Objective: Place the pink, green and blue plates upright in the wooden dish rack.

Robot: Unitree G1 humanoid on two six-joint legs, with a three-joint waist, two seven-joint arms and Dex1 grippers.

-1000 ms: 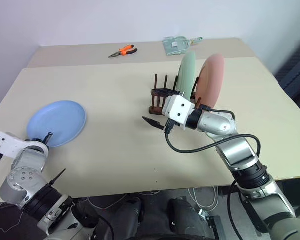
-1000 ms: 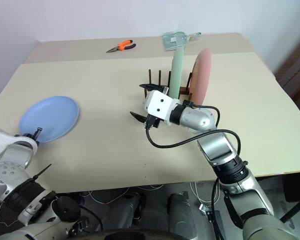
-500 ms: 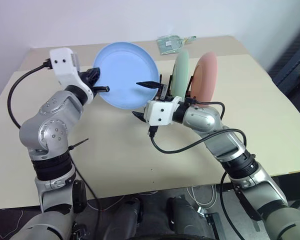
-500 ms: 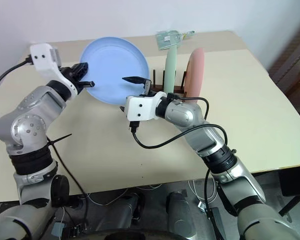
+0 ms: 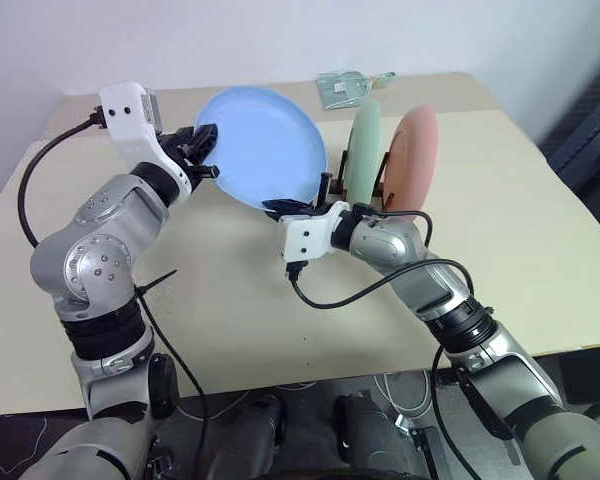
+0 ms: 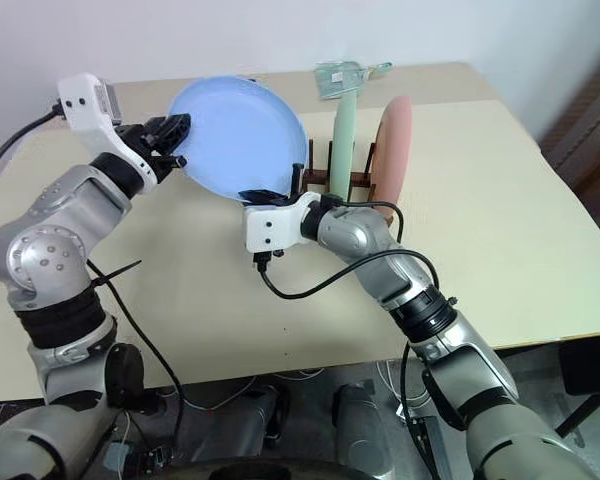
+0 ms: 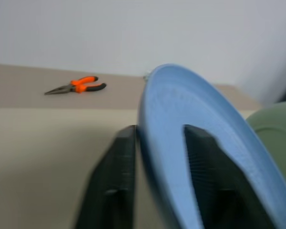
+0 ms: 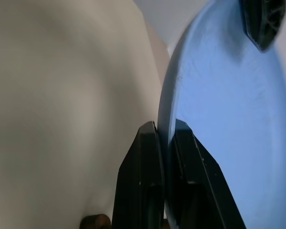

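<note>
The blue plate's broad side [image 5: 265, 145] angles across the green plate's line, so my right gripper should lift it, turn it parallel, then lower it into the rack [image 6: 319, 178].
The blue plate [image 5: 265, 140] hangs tilted in the air, just left of the wooden dish rack [image 6: 315, 168]. My right gripper [image 5: 283, 208] is shut on the plate's lower rim; the right wrist view shows its fingers [image 8: 148, 157] pinching that edge. At the plate's left rim is my left gripper [image 5: 206, 155], its fingers [image 7: 117, 176] spread astride the rim and wider than the rim is thick. The green plate [image 5: 362, 150] and the pink plate [image 5: 417, 155] stand upright in the rack, green on the left. The blue plate hides the rack's left pegs.
Orange pliers [image 7: 76, 86] lie at the table's far side, behind the blue plate. A clear packet [image 5: 345, 88] sits at the far edge behind the rack. The beige table [image 5: 230, 300] runs wide in front of the rack and to its right.
My left arm lifted the blue plate off the table's left side, up and right to the rack. The right gripper, open before, closed on its lower rim. The left fingers have spread.
</note>
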